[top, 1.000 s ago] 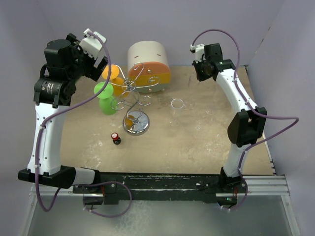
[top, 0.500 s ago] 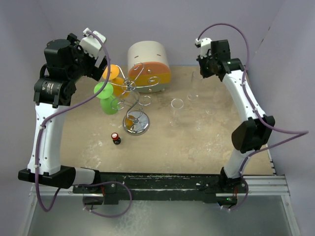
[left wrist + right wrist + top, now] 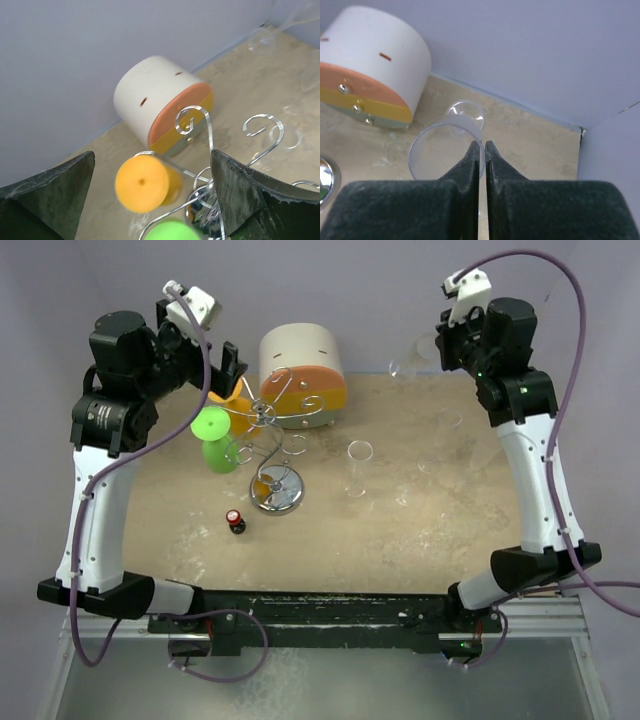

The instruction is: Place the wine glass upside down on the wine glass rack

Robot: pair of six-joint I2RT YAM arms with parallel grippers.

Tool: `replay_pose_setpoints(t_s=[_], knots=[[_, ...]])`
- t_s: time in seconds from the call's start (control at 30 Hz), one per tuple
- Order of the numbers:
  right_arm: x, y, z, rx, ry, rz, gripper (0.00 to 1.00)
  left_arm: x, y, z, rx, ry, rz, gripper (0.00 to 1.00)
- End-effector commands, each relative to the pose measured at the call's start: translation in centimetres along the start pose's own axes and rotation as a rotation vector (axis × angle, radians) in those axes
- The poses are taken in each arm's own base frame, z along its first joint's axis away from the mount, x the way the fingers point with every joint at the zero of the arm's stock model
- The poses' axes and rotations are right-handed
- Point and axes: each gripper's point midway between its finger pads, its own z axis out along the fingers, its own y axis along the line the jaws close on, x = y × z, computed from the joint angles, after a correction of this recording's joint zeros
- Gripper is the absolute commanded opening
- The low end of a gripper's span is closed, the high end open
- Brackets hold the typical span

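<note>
My open left gripper should keep moving over until it closes on the foot's edge [image 3: 261, 41], since the clear wine glass's foot [image 3: 402, 369] faces it.
My right gripper [image 3: 482, 146] is shut on the rim of a clear wine glass [image 3: 445, 150], one finger inside the bowl and one outside. In the top view it holds that wine glass [image 3: 420, 350] high at the back right, close to the wall. The silver wire wine glass rack [image 3: 270, 430] stands left of centre on its round shiny base [image 3: 278, 490]. An orange glass [image 3: 142, 182] and a green glass [image 3: 213, 435] hang on the rack's left arms. My left gripper [image 3: 222, 375] hovers open above them, holding nothing.
A round white-and-orange drum [image 3: 303, 368] sits at the back behind the rack. A second clear glass [image 3: 358, 465] stands upright on the table right of the rack. A small red-capped bottle [image 3: 236, 521] stands in front of the rack. Purple walls close in at the back and right.
My right arm has risen and swung to the back right, carrying the clear glass off the table. The left gripper has shifted slightly up and right, still open.
</note>
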Motion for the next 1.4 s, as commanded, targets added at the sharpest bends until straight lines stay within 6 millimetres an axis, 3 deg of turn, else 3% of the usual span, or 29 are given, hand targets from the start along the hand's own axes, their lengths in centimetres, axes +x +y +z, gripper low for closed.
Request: replay_pose_setpoints(t_s=[0.0,0.17,0.33,0.53,0.77,0.97,1.37], knots=[[-8.8,-1.2,-4.9,0.025,-0.305,0.005,0.00,-5.8,-4.3,0.8,0.194,-0.186,-0.102,1.00],[-12.2,0.2,-8.1,-0.063,-0.437,0.032,0.00,-7.4,-6.8,2.9,0.332,-0.227,-0.233,0.96],[-14.2,2.1,-10.3,-0.177,-0.509,0.064,0.00,-8.7,-8.4,5.0,0.442,-0.245,-0.360,0.95],[-14.6,5.1,-11.8,-0.356,-0.535,0.077,0.00,-7.8,-9.3,7.7,0.487,-0.222,-0.432,0.95],[-15.1,6.9,-12.7,-0.473,-0.550,0.084,0.00,-7.4,-9.7,9.5,0.504,-0.203,-0.498,0.93],[-15.2,7.7,-12.9,-0.526,-0.550,0.093,0.00,-5.7,-10.2,11.1,0.518,-0.129,-0.571,0.84],[-14.4,8.4,-12.6,-0.565,-0.532,0.105,0.00,-3.8,-12.7,11.5,0.658,-0.026,-0.677,0.55]])
